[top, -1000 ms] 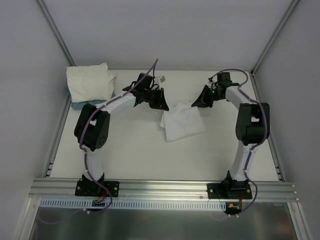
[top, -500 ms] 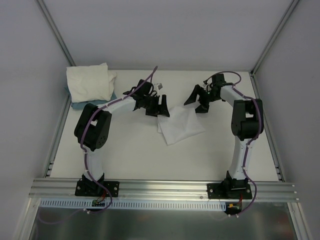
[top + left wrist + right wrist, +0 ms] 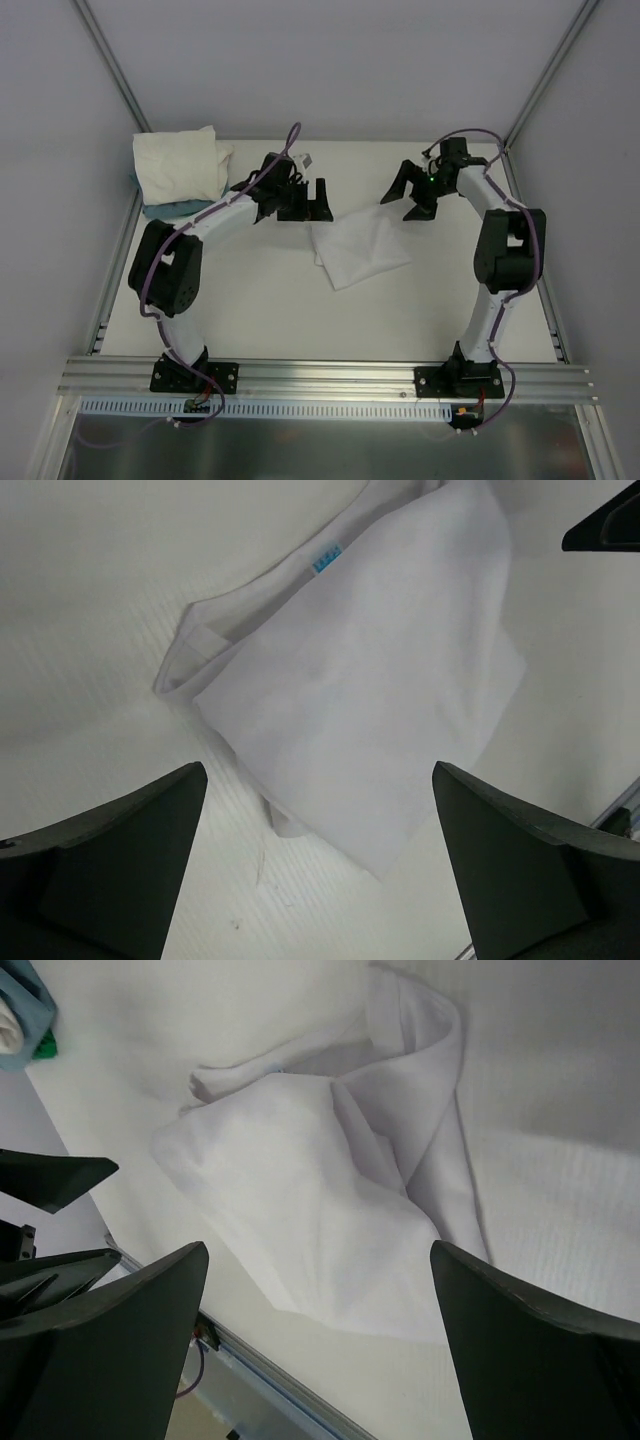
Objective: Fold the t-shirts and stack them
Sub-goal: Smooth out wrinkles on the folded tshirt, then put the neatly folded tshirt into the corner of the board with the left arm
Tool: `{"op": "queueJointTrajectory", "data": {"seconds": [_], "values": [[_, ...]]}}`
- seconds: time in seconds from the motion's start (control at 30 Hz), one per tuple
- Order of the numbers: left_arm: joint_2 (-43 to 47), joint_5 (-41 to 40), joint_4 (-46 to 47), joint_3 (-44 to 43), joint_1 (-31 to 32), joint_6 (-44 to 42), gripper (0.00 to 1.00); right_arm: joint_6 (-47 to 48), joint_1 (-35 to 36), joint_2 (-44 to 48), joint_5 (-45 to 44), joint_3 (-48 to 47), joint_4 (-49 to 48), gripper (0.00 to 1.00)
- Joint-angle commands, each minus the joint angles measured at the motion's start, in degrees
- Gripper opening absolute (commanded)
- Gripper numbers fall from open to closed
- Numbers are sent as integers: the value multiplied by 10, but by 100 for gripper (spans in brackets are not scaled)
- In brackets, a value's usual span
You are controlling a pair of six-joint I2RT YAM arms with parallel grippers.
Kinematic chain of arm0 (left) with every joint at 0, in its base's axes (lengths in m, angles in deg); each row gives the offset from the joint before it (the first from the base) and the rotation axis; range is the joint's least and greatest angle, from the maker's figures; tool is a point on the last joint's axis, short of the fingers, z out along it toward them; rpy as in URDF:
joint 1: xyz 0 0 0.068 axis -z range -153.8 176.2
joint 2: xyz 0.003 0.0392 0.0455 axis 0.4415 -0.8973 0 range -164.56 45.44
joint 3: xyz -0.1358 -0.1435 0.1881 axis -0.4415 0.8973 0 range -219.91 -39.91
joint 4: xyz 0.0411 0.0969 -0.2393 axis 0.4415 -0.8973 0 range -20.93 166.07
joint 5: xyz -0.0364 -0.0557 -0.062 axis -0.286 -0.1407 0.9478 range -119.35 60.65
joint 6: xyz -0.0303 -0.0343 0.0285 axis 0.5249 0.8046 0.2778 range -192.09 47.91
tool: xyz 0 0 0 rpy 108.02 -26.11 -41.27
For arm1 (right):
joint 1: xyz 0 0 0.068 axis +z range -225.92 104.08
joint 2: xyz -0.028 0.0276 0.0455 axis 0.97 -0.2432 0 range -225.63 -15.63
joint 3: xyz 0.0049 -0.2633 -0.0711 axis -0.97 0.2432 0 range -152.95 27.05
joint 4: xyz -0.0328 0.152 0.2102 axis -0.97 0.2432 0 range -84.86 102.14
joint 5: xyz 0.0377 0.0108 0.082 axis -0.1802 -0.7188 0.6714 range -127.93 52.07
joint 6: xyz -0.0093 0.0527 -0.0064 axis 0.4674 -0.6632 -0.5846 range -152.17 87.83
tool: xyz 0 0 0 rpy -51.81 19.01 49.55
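The white t-shirt is lying at a slant, its lower layer poking out (image 3: pixel 319 261), so the robot's left gripper should come back and pinch the layers (image 3: pixel 334 282) by the t-shirt's near corner to straighten the folded t-shirt.
One white t-shirt (image 3: pixel 360 250) lies loosely folded in the middle of the table, its blue neck label showing in the left wrist view, where the shirt (image 3: pixel 370 670) fills the centre. My left gripper (image 3: pixel 303 203) hovers open just beyond the shirt's far left corner, nothing between its fingers (image 3: pixel 120 860). My right gripper (image 3: pixel 405 197) hovers open past the far right corner, also holding nothing, and the t-shirt (image 3: pixel 320 1190) lies below it. More white t-shirts (image 3: pixel 180 165) lie stacked at the back left corner.
A teal-blue flat item (image 3: pixel 160 208) sticks out from under the back-left stack and shows as a teal-blue edge (image 3: pixel 25 1010) in the right wrist view. Metal frame posts and grey walls enclose the table. An aluminium rail (image 3: pixel 320 375) runs along the near edge.
Both grippers went from shut to open and let go of the middle shirt. They drew back and apart toward the far side. The shirt's far edge settled in loose folds on the table.
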Motion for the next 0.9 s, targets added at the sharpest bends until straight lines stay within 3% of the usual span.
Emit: {"op": "queueJointTrajectory", "data": {"seconds": [0.0,0.2,0.27,0.43,0.53,0.73,0.87], "values": [[77,8,16,1,-6,9,99,27,-43,110,-30,-6,35,100],[97,143,48,44,-9,74,99,0,-59,211,-2,94,5,99],[108,178,126,113,-21,118,99,-4,-58,234,2,147,-8,99],[129,178,279,299,-79,235,99,7,-59,275,2,195,-1,99],[135,165,285,330,-83,233,99,4,-57,282,10,207,0,99],[96,150,403,389,-81,297,99,0,-46,278,16,210,4,100],[61,140,427,374,-61,309,99,-8,-18,263,19,203,-2,100]]}}
